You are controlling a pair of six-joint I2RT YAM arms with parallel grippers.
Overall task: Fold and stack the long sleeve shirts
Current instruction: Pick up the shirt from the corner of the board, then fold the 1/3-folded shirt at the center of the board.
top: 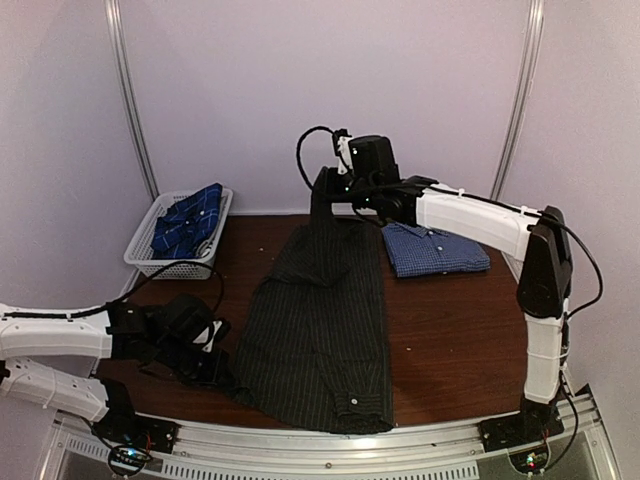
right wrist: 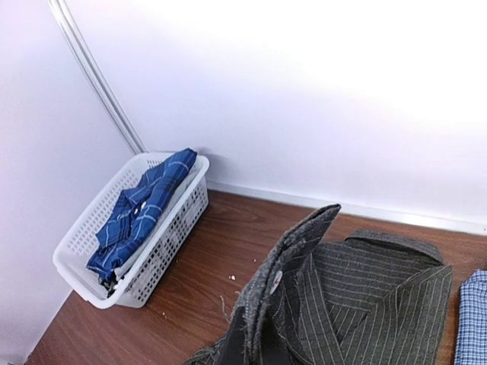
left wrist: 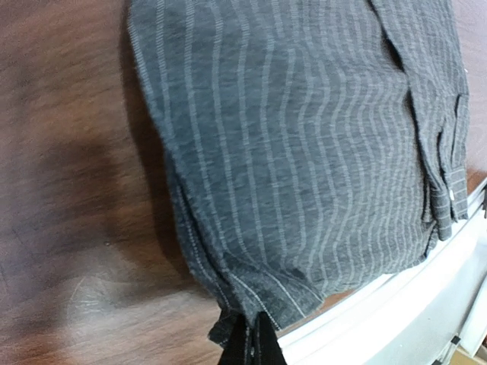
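The left gripper has the shirt's hem corner (top: 242, 394) pinched across from the flat cuff (top: 357, 403), so it should go on folding the hem corner inward until that corner lies next to the cuff, and then let go.
The charcoal pinstripe shirt (top: 320, 320) lies lengthwise down the middle of the table. My right gripper (top: 325, 190) is shut on the cuff end of a sleeve and holds that end lifted above the far table; the pinched sleeve end (right wrist: 293, 266) shows in the right wrist view. My left gripper (top: 215, 365) is shut on the shirt's near left hem corner (left wrist: 255, 315), low at the table. The blue-and-white check shirt (top: 435, 250) lies folded at the far right. The navy plaid shirt (top: 188, 220) sits crumpled in the basket.
A white mesh basket (top: 150, 262) stands at the far left against the wall, also in the right wrist view (right wrist: 160, 251). The table's white near rail (left wrist: 411, 304) runs right beside the shirt's hem. Small crumbs lie on the brown tabletop (right wrist: 232, 277).
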